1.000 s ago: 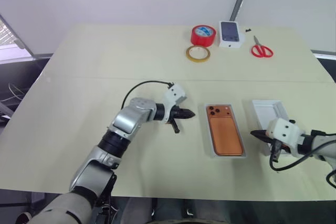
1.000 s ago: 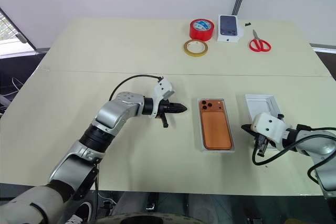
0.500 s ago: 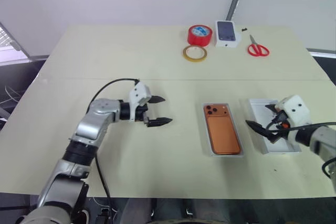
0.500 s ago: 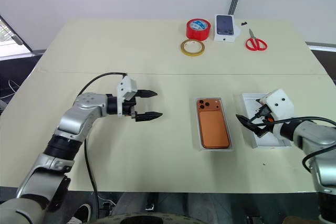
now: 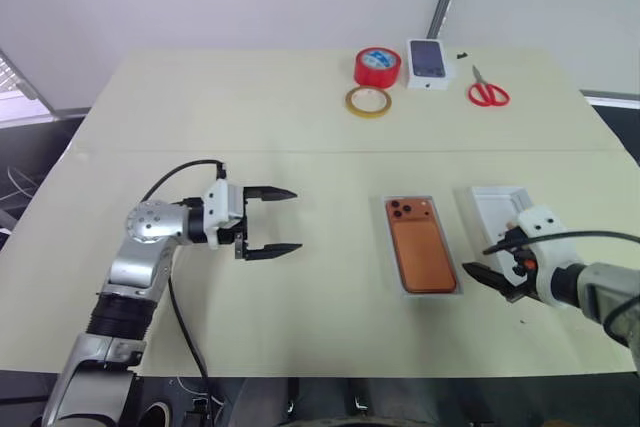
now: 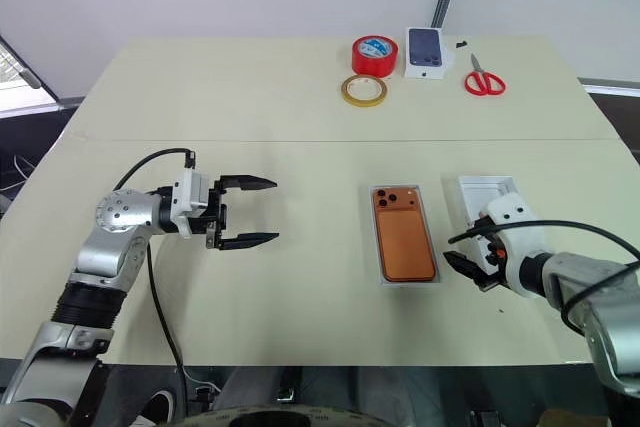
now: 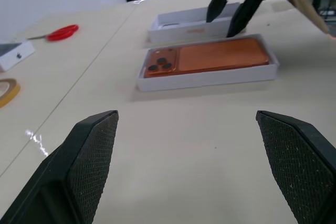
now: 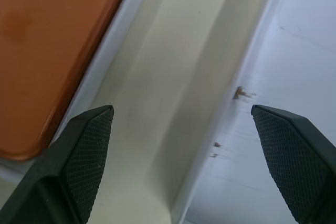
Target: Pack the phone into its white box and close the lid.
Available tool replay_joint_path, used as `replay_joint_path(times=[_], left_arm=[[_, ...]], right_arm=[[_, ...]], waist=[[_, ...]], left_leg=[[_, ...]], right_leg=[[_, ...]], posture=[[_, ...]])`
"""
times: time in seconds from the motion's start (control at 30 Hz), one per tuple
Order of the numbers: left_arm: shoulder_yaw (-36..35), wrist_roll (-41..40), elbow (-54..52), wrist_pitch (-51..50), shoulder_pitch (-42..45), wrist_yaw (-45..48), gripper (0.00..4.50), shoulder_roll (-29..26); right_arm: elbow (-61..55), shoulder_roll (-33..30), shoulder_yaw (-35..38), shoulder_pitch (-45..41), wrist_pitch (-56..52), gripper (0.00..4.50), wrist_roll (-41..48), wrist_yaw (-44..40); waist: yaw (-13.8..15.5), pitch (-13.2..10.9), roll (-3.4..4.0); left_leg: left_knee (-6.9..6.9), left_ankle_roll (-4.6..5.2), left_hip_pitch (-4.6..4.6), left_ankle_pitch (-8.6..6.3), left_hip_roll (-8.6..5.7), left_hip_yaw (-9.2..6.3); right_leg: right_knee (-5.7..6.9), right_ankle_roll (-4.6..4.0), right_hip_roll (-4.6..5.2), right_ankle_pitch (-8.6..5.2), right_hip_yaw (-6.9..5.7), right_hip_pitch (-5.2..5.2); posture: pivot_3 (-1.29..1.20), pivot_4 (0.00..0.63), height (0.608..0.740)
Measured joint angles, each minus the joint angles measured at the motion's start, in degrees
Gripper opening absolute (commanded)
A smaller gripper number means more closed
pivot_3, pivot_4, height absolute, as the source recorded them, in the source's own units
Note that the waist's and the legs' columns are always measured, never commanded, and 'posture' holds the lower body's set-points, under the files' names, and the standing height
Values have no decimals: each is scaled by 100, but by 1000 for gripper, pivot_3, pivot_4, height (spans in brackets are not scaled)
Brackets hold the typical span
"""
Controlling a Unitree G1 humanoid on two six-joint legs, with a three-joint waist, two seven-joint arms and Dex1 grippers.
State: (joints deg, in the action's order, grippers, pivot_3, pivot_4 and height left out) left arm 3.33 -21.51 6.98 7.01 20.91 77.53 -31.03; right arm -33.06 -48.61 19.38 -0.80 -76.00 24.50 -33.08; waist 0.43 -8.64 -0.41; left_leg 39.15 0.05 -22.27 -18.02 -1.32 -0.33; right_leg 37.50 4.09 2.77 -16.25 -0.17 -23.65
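Note:
My right gripper is going to pinch the lid's side (image 5: 485, 230) nearest the phone and flip the lid over onto the box, because the white lid (image 5: 497, 209) lies with its rim up.
The orange-copper phone (image 5: 422, 259) lies camera side up inside the shallow white box (image 5: 399, 287), right of the table's centre. Just right of it rests the white lid (image 5: 497, 209), rim upward. My left gripper (image 5: 297, 219) is open and level, well to the left of the box and pointing toward it, with nothing between its fingers. In the left wrist view the phone (image 7: 218, 56) and lid (image 7: 178, 26) lie ahead. My right gripper (image 5: 493, 273) is open and empty, tilted down over the bare strip between the box and the lid's near end. The right wrist view shows the phone (image 8: 47, 45) and lid (image 8: 283, 108) on either side.
At the table's far edge sit a red tape roll (image 5: 377, 65), a yellowish tape ring (image 5: 367, 101), a small white box printed with a dark phone picture (image 5: 428, 57) and red scissors (image 5: 488, 94). The table's front edge runs some way in front of both grippers.
Both grippers went from shut to open. My left arm drew back to the left, away from the box. The right gripper rolled and tipped down, staying between box and lid.

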Motion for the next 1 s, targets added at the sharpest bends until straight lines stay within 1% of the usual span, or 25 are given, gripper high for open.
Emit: replay_joint_path(times=[0.07, 0.13, 0.23, 0.43, 0.5, 0.53, 0.6, 0.7, 0.83, 1.0], left_arm=[[20, -28, -16, 33, -65, 89, 4423, -7], [24, -47, -79, 56, -190, 149, 4423, -39], [52, -47, -192, 74, -345, 170, 4423, -23], [52, -47, -426, 70, -542, 22, 4423, 3], [51, -48, -588, 58, -642, -76, 4423, 27], [51, -47, -629, 53, -684, -120, 4480, 38], [51, -47, -710, 2, -735, -233, 4500, 74], [52, -47, -802, -51, -793, -384, 4500, 154], [114, -45, -955, -111, -900, -532, 4500, 215], [184, -39, -968, -127, -919, -665, 4500, 223]], right_arm=[[185, -116, -120, -290, -289, 4393, 40, 31], [425, -215, -390, -635, -475, 4393, 51, 63], [839, -236, -661, -1122, -746, 4393, 61, 87], [1165, -298, -1021, -1576, -1065, 4393, 146, 63], [1224, -427, -1158, -1670, -1147, 4393, 164, 41], [1255, -442, -1164, -1703, -1197, 4149, 168, 28], [1322, -524, -1219, -1721, -1195, 3511, 166, 11], [1436, -656, -1313, -1726, -1113, 2007, 141, 12], [1598, -657, -1346, -1804, -1072, 38, 87, 97], [1728, -517, -1293, -1961, -1262, 38, 49, 280]], waist=[[9, 0, 0], [7, 0, 1], [2, -1, 2], [10, -1, 3], [10, -1, 3], [11, -1, 3], [20, -1, 3], [16, -1, 3], [8, -1, 3], [2, 0, 2]], left_leg=[[-1, 0, 0, 0, 0, 0], [-1, 1, -1, -1, 0, 1], [-1, 1, -1, -1, 0, 0], [-2, 3, -5, -2, 0, 0], [-2, 3, -5, -2, 1, 0], [-2, 3, -5, -2, 1, 0], [-2, 4, -5, -2, 0, 0], [-2, 5, -5, -3, 0, 0], [-2, 5, -4, -3, 1, 0], [-1, 5, -3, -3, 1, 0]], right_leg=[[0, 0, 0, 0, 0, -1], [-2, 0, 0, 0, 0, -1], [-3, 0, 0, 0, 0, -1], [-4, 0, 0, 0, 0, -4], [-4, 0, 1, 0, 0, -4], [-4, 0, 1, 0, 0, -3], [-5, 0, 1, 0, 0, -3], [-6, 0, 1, 0, 0, -3], [-6, 0, 1, 0, 0, -2], [-6, 0, 1, 0, 0, 0]], posture=[[0, 150, 740], [0, 150, 740], [0, 150, 740], [0, 150, 740], [0, 150, 740], [0, 150, 740], [0, 150, 740], [0, 150, 740], [0, 150, 740], [0, 150, 740]])
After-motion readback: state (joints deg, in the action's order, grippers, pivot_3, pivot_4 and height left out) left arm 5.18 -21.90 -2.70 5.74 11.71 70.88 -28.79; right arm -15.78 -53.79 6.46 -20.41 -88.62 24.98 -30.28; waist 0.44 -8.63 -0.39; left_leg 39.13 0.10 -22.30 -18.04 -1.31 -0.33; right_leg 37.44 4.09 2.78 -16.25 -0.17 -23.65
